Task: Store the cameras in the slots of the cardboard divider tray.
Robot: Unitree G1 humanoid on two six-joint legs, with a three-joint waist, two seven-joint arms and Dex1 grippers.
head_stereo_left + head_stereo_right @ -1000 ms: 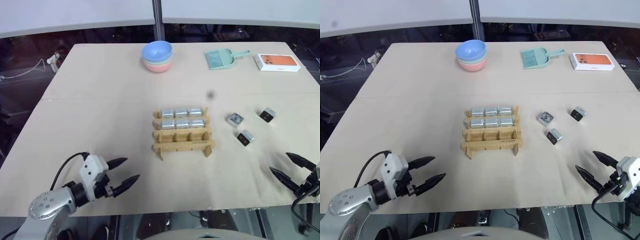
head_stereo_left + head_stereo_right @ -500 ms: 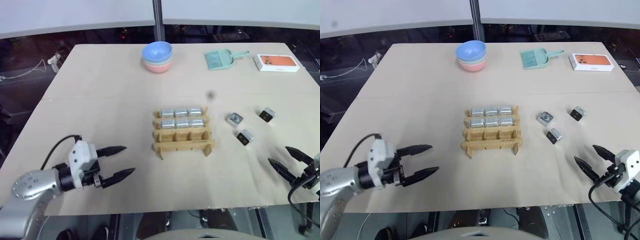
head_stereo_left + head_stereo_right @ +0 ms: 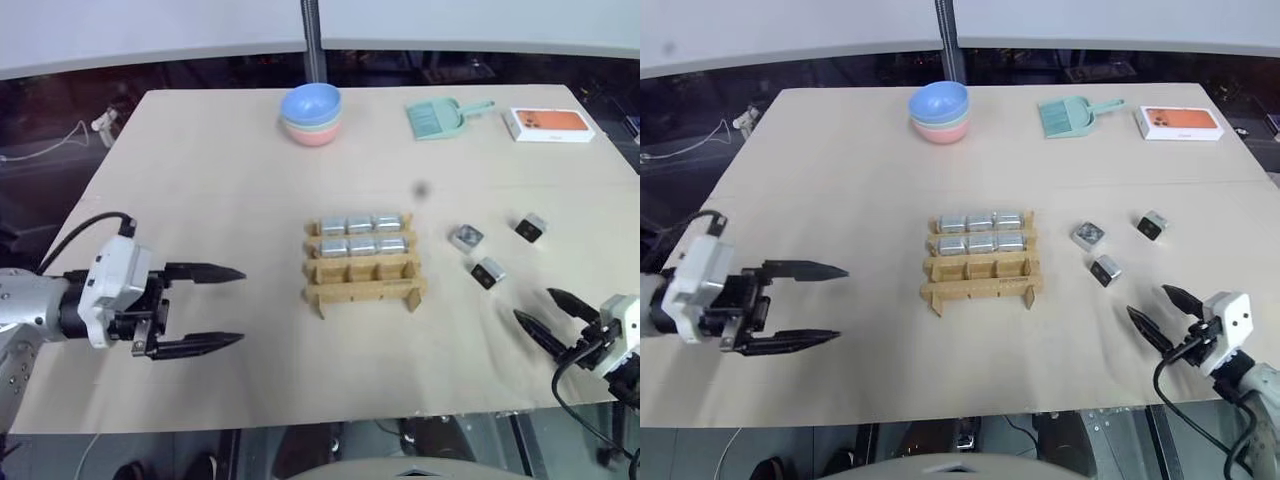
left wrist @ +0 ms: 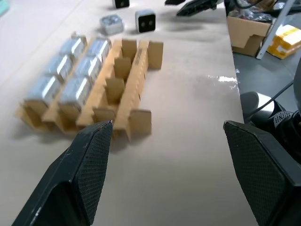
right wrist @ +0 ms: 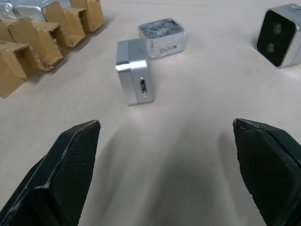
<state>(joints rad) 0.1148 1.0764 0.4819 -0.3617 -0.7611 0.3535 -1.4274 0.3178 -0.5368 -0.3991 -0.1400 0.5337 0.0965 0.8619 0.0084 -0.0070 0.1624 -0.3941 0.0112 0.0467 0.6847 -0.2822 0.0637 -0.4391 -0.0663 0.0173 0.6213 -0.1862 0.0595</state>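
Note:
The camera [image 3: 531, 228] farthest from the tray stands apart from the other cameras, so the robot's right gripper should keep moving its open fingers there until they are on both sides of that camera [image 3: 537, 223].
The cardboard divider tray [image 3: 366, 292] stands mid-table. Its two back rows hold several silver cameras [image 3: 362, 224]; the front row of slots is empty. Three loose cameras lie to its right: one nearest the tray [image 3: 466, 237], one closer to the front edge [image 3: 488, 272] and one farthest right [image 3: 532, 226]. My left gripper [image 3: 241, 305] hovers open and empty well left of the tray, pointing at it. My right gripper [image 3: 533, 304] is open and empty just short of the loose cameras; in the right wrist view the nearest camera [image 5: 134, 70] lies ahead between its fingers [image 5: 70, 165].
Stacked bowls [image 3: 312, 112], a green dustpan [image 3: 440, 117] and a white-and-orange flat box [image 3: 552, 123] sit along the table's far edge. A small dark spot [image 3: 421, 188] marks the left eye camera's lens. A cardboard box [image 4: 244, 30] stands off the table.
My left gripper has risen from the table's front edge and turned to point sideways at the tray. My right gripper has crept a little toward the loose cameras.

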